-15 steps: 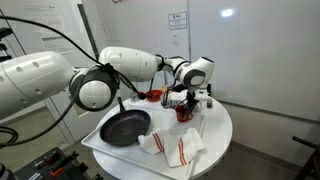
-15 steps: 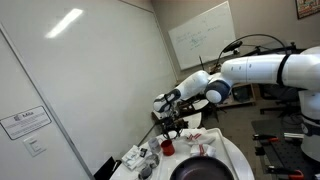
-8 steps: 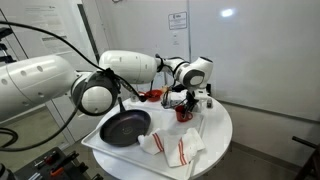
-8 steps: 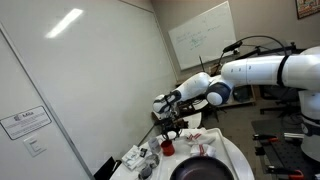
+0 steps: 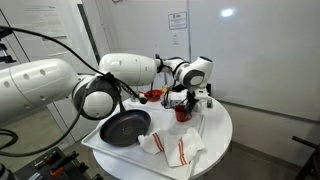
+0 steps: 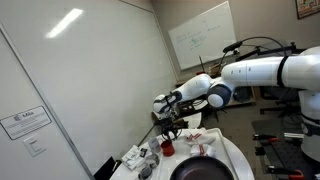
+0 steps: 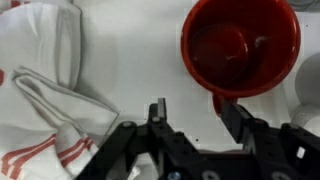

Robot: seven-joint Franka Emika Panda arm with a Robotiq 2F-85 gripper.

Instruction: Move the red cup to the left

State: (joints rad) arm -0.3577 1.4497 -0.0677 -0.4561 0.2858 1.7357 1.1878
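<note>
The red cup's handle [image 7: 218, 103] is off the middle of my gripper's opening, at the end of one finger, so I should open wider and line up with the middle of the handle before I grip it.
The red cup [image 7: 240, 45] stands upright on the white round table [image 5: 215, 130], seen from above in the wrist view with its mouth open. My gripper [image 7: 192, 108] is partly open and empty, closing just beside the cup at rim height. The cup lies toward the right finger, not centred between the fingers. In both exterior views the gripper [image 5: 185, 100] [image 6: 168, 131] hangs right over the cup [image 5: 183, 114] [image 6: 167, 147].
A black frying pan [image 5: 125, 127] sits at the table's front. A white towel with red stripes [image 5: 175, 148] [image 7: 45, 90] lies next to the cup. A wider red bowl [image 5: 152, 95] stands behind the pan. The table edge is close to the cup.
The arm's near joints have shifted slightly in both exterior views. The gripper and the cup have not visibly moved.
</note>
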